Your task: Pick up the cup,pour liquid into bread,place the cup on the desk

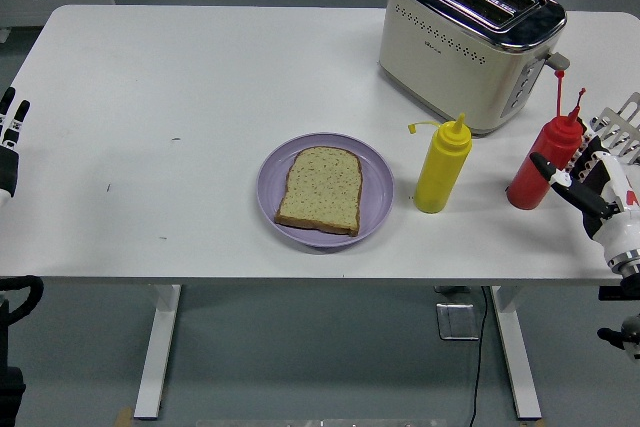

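I expect the thin red strap [559, 93] to hang down past the nozzle [578, 107] when I tip the red bottle, because the strap stands loose next to the nozzle.
A slice of brown bread [320, 190] lies on a lilac plate [270, 177] near the table's front middle. To its right stands a yellow squeeze bottle [441, 166], and further right a red squeeze bottle [541, 163] with a thin nozzle. No cup shows. My right hand [582, 169] sits just right of the red bottle with its fingers spread around it, thumb near the bottle's lower side, not closed on it. My left hand [10, 137] rests at the left edge with its fingers relaxed and holding nothing.
A cream and chrome toaster [470, 39] stands at the back right, behind the two bottles. The white table [170, 87] runs from edge to edge. A cable runs behind the toaster.
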`<state>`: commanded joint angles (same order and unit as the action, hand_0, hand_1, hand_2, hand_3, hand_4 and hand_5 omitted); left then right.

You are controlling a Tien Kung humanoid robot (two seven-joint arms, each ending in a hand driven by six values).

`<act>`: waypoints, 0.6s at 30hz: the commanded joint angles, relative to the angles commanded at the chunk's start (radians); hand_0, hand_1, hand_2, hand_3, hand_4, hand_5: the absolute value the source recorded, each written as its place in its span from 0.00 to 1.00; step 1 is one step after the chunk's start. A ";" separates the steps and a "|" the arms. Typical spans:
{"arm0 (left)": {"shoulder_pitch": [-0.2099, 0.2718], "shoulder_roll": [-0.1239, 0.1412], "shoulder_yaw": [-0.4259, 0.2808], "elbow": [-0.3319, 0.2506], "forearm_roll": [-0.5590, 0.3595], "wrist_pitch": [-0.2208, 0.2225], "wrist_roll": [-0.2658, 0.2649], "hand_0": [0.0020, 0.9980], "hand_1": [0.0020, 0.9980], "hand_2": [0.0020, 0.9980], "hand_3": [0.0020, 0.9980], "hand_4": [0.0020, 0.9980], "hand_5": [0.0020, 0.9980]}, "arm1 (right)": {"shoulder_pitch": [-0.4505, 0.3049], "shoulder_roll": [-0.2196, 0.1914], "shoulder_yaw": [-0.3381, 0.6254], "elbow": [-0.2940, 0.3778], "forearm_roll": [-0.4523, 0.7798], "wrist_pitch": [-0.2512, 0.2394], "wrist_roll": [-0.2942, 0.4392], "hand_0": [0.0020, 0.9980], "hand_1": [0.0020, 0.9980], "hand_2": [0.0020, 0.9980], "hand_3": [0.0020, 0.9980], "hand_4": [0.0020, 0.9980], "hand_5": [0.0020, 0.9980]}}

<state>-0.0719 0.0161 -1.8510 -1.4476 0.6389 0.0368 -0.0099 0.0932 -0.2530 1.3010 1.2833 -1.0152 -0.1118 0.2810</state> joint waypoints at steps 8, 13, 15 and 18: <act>0.000 0.000 -0.003 0.000 0.000 0.000 0.000 0.84 0.86 0.88 0.77 0.67 1.00 | 0.049 -0.001 -0.057 -0.022 0.045 -0.066 0.006 0.92 0.85 0.86 0.94 0.91 0.30; 0.000 0.000 -0.004 0.000 0.000 0.000 0.000 0.84 0.86 0.88 0.77 0.67 1.00 | 0.083 0.005 -0.102 -0.045 0.093 -0.117 0.018 0.92 0.85 0.86 0.94 0.91 0.30; 0.000 -0.001 -0.004 0.001 0.000 0.000 -0.001 0.84 0.86 0.88 0.77 0.67 1.00 | 0.098 0.011 -0.124 -0.059 0.117 -0.139 0.028 0.89 0.78 0.75 0.86 0.91 0.29; 0.000 -0.001 -0.004 0.001 0.000 0.000 -0.001 0.84 0.86 0.88 0.77 0.67 1.00 | 0.112 0.017 -0.146 -0.070 0.134 -0.162 0.037 0.89 0.78 0.75 0.86 0.91 0.29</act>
<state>-0.0717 0.0149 -1.8555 -1.4465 0.6385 0.0372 -0.0108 0.2049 -0.2364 1.1549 1.2130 -0.8811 -0.2734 0.3184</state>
